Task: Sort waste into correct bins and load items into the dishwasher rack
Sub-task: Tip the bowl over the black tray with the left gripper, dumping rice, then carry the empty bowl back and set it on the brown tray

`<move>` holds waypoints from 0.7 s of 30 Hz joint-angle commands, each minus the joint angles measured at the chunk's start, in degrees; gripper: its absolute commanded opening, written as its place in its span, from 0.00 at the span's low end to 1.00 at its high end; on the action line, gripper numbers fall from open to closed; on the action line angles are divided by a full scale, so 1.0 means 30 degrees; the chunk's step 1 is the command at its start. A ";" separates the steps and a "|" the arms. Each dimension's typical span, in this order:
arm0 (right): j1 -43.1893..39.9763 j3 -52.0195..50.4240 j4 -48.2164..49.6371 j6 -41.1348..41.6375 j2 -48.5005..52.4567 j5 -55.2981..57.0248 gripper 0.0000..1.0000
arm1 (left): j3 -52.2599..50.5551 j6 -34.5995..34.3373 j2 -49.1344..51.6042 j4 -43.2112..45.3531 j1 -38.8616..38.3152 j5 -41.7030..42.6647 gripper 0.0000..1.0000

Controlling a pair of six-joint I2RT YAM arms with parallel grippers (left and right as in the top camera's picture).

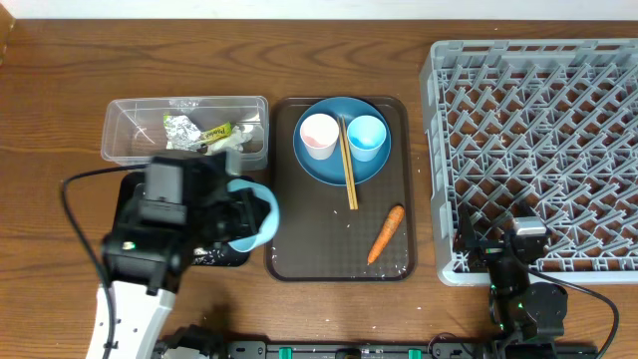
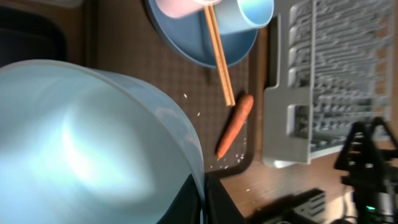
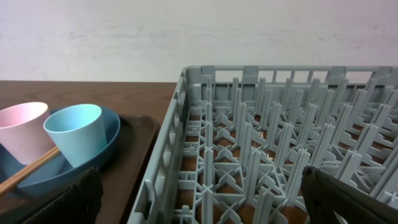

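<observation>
The bowl's inside [image 2: 87, 146] is free of rice and the brown tray is open beside the carrot [image 1: 321, 231], so the robot's left gripper should keep going to the tray and let go of the bowl upright there.
My left gripper [image 1: 242, 211] is shut on the rim of the small white-and-pale-blue bowl [image 1: 255, 213], which is tipped on its side over the black bin [image 1: 224, 256]. The bowl [image 2: 81, 143] fills the left wrist view, its rim pinched by my left gripper [image 2: 204, 200]. The clear bin [image 1: 130, 125] holds the foil wrapper [image 1: 180, 128] and tissue. On the blue plate [image 1: 324, 165] stand the pink cup [image 1: 318, 135] and light blue cup [image 1: 367, 137], with chopsticks [image 1: 348, 170] across. The carrot [image 1: 386, 232] and a few rice grains [image 2: 217, 163] lie on the tray. My right gripper [image 1: 496, 244] is open at the rack's [image 1: 558, 110] front left corner.
The brown tray [image 1: 299, 249] lies between the bins and the grey rack. The left arm's body covers most of the black bin. In the right wrist view the rack's near wall [image 3: 168, 162] and pegs stand between my open fingers [image 3: 68, 199].
</observation>
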 commanded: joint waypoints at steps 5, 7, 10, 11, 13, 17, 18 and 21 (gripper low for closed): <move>0.0124 -0.0029 -0.0066 -0.0007 -0.0102 -0.0015 0.99 | 0.0408 -0.4080 0.1727 0.1392 -0.6251 -0.6747 0.06; 0.0124 -0.0029 -0.0066 -0.0007 -0.0102 -0.0007 0.99 | 0.0408 -0.4073 0.2696 0.2047 -0.7715 -0.7635 0.06; 0.0124 -0.0029 -0.0066 -0.0007 -0.0102 -0.0007 0.99 | 0.0408 -0.4073 0.4277 0.2623 -0.9194 -0.8677 0.06; 0.0124 -0.0029 -0.0066 -0.0007 -0.0102 -0.0007 0.99 | 0.0408 -0.4065 0.4903 0.2798 -0.9595 -0.8794 0.07; 0.0124 -0.0029 -0.0066 -0.0007 -0.0102 -0.0015 0.99 | 0.0408 -0.4065 0.6105 0.3235 -1.0142 -0.8786 0.08; 0.0124 -0.0029 -0.0066 -0.0007 -0.0102 -0.0015 0.99 | 0.0408 -0.4073 0.8291 0.4146 -1.0666 -0.8757 0.08; 0.0124 -0.0029 -0.0066 -0.0007 -0.0102 -0.0007 0.99 | 0.0408 -0.4065 0.8794 0.4386 -1.0717 -0.8735 0.08; 0.0124 -0.0029 -0.0066 -0.0007 -0.0102 -0.0007 0.99 | 0.0408 -0.4036 0.9814 0.4867 -1.0681 -0.8721 0.08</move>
